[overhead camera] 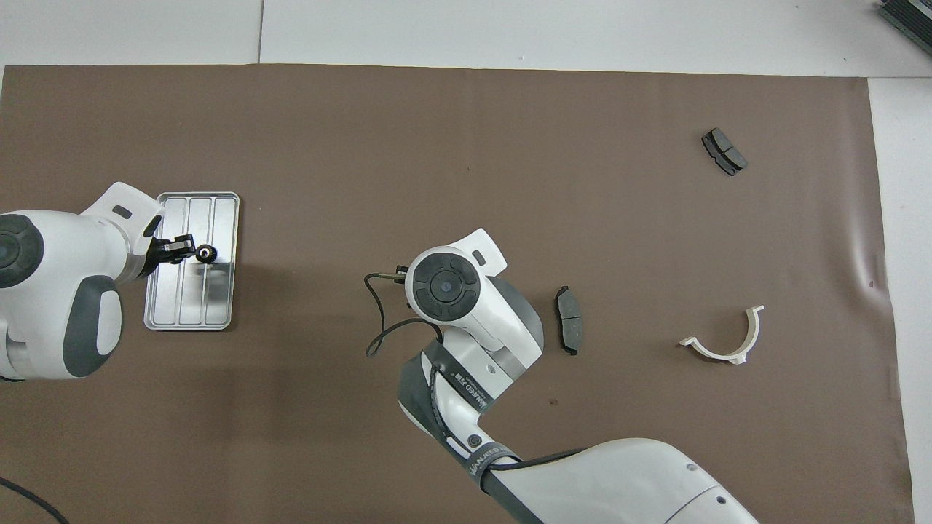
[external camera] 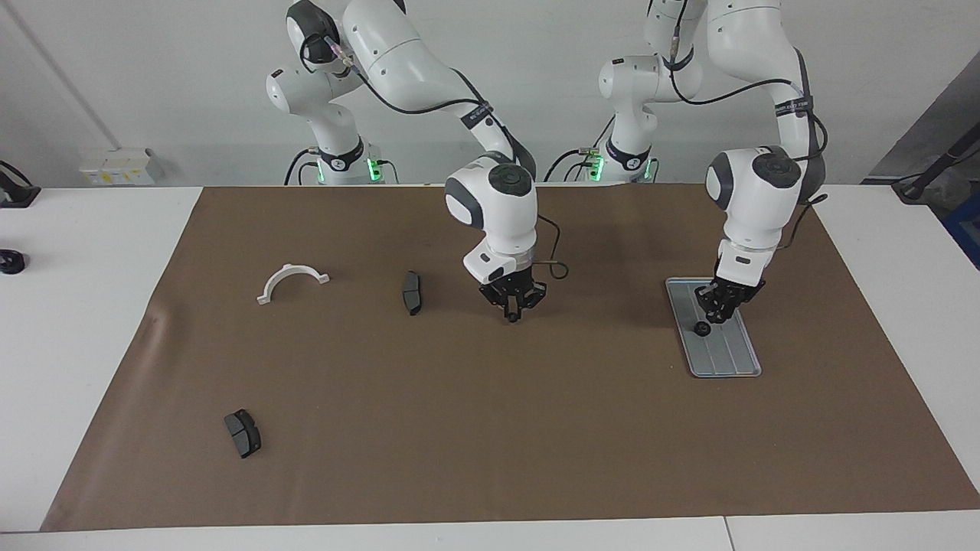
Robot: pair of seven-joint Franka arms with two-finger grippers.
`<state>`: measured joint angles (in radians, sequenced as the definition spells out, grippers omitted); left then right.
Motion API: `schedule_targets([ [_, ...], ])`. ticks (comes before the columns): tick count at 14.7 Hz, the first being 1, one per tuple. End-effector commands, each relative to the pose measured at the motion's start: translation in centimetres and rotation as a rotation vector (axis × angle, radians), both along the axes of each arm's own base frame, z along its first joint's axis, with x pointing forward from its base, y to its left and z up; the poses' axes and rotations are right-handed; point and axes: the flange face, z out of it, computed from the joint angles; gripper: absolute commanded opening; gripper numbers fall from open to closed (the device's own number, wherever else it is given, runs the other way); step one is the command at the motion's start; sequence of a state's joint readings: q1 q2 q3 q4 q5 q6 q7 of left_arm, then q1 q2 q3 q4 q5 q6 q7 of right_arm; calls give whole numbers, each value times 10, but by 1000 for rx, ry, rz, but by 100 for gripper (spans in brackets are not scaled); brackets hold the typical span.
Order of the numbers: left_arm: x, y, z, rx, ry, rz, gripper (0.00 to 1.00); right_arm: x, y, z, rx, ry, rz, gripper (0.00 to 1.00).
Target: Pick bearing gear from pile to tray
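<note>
A black gear (external camera: 512, 317) is under the robot's right gripper, short of the tray (external camera: 732, 347), so the right gripper should move out of the way and the left gripper should take the gear.
The silver ribbed tray (external camera: 727, 356) lies toward the left arm's end of the table, also seen from overhead (overhead camera: 189, 298). A small black gear (external camera: 702, 328) lies on it (overhead camera: 206, 254). My left gripper (external camera: 717, 308) holds a second gear just above the tray, beside the first gear (overhead camera: 175, 247). My right gripper (external camera: 512, 314) hangs shut low over the mat's middle; in the overhead view its own hand hides it. The pile is scattered: a white half-ring bracket (external camera: 291, 277) and two dark brake pads (external camera: 412, 292) (external camera: 243, 432). Another gear shows at my right gripper's fingertips.
A brown mat (external camera: 490, 428) covers the table. From overhead, one brake pad (overhead camera: 569, 329) lies beside the right arm's wrist, and the bracket (overhead camera: 724, 349) and the other pad (overhead camera: 724, 151) lie toward the right arm's end. A black cable (overhead camera: 378, 320) loops off the right wrist.
</note>
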<state>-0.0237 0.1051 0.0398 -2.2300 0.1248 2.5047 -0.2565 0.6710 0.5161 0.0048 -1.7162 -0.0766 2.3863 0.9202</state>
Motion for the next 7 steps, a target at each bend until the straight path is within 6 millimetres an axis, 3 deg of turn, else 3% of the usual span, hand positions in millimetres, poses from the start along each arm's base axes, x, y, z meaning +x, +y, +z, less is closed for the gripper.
schedule_targets([
  [1, -15, 6, -7, 7, 6, -55, 0, 24, -34, 29, -24, -74, -14, 100],
  [4, -19, 19, -15, 8, 29, -59, 0, 62, -112, 80, -62, -103, 29, 100],
  [5, -20, 19, -17, 7, 35, -59, 5, 70, -135, 92, -74, -100, 57, 100],
  [7, -21, 19, -20, 5, 42, -59, 28, 84, -188, 116, -102, -85, 72, 100],
])
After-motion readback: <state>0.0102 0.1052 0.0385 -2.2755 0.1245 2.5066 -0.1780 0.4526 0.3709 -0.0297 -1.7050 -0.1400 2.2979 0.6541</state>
